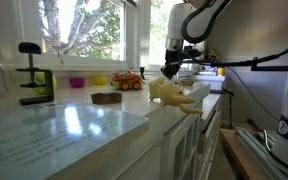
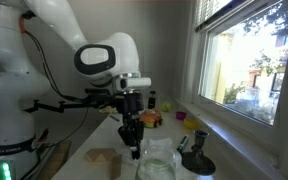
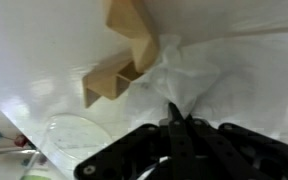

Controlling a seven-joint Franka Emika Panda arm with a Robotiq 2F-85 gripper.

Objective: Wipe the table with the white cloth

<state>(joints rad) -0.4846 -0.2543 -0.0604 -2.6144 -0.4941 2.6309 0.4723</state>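
Note:
The edge of the white cloth touches the wooden block (image 3: 152, 72). My gripper should keep holding the cloth and wipe back away from the block, toward the orange toy.
The white cloth (image 3: 209, 75) lies crumpled on the pale glossy table (image 3: 34, 40), with a peak pulled up between my fingers. My gripper (image 3: 174, 118) is shut on that peak. In both exterior views the gripper (image 1: 171, 70) (image 2: 134, 148) hangs straight down over the cloth (image 1: 176, 94) (image 2: 157, 163), near the countertop's (image 1: 74, 130) front edge. Most of the cloth still rests on the table.
A wooden block (image 3: 124, 60) (image 2: 102, 160) lies right beside the cloth. A black clamp stand (image 1: 34, 85) (image 2: 196, 160), a pink bowl (image 1: 76, 82) and a small orange toy (image 1: 127, 82) sit along the window side. A clear round jar (image 3: 74, 135) lies near the gripper.

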